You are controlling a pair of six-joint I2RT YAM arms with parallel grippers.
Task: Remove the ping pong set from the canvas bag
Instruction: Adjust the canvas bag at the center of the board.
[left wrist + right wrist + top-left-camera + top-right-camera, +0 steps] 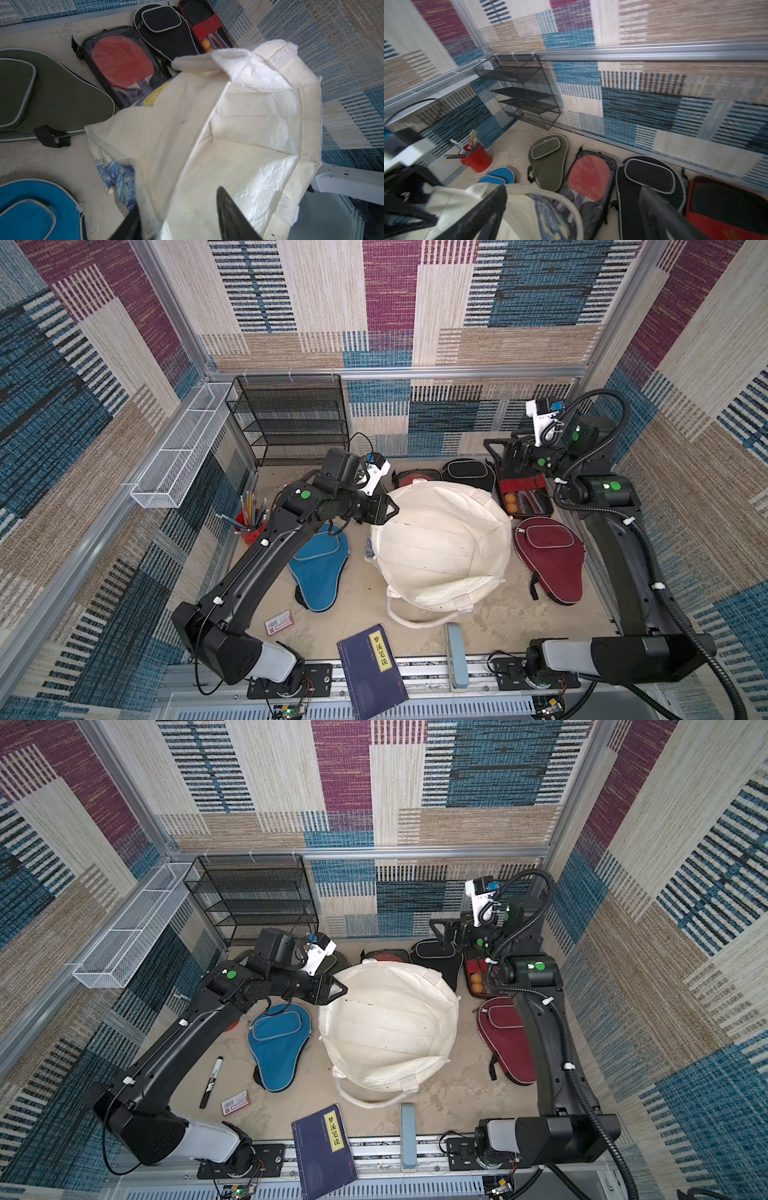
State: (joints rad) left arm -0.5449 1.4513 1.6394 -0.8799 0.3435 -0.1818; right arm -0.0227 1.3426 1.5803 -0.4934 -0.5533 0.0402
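Observation:
I should bring my right gripper back from the black case and use it to grab the rim (506, 518) across from my left gripper, because the canvas bag's side (483, 541) is bending inward.
The canvas bag (440, 547) (386, 1027) stands open mid-table, and only white lining shows inside. My left gripper (392, 510) (180, 220) is open at its far-left rim, with the rim cloth (149, 207) between the jaws beside one finger. The ping pong set lies around the bag on the table: blue case (320, 568), maroon case (548, 558), olive case (52, 93), clear case with red paddle (122, 60), black case (467, 472) and black-red case (525, 497) with orange balls. My right gripper (496, 454) (571, 209) hangs open and empty above the black case.
A dark blue book (374, 672) and a grey-blue bar (455, 655) lie at the front edge. A red pen cup (249, 526), black mesh shelf (291, 418) and white wire basket (183, 443) fill the back left. A marker (212, 1081) and small red box (278, 622) lie front left.

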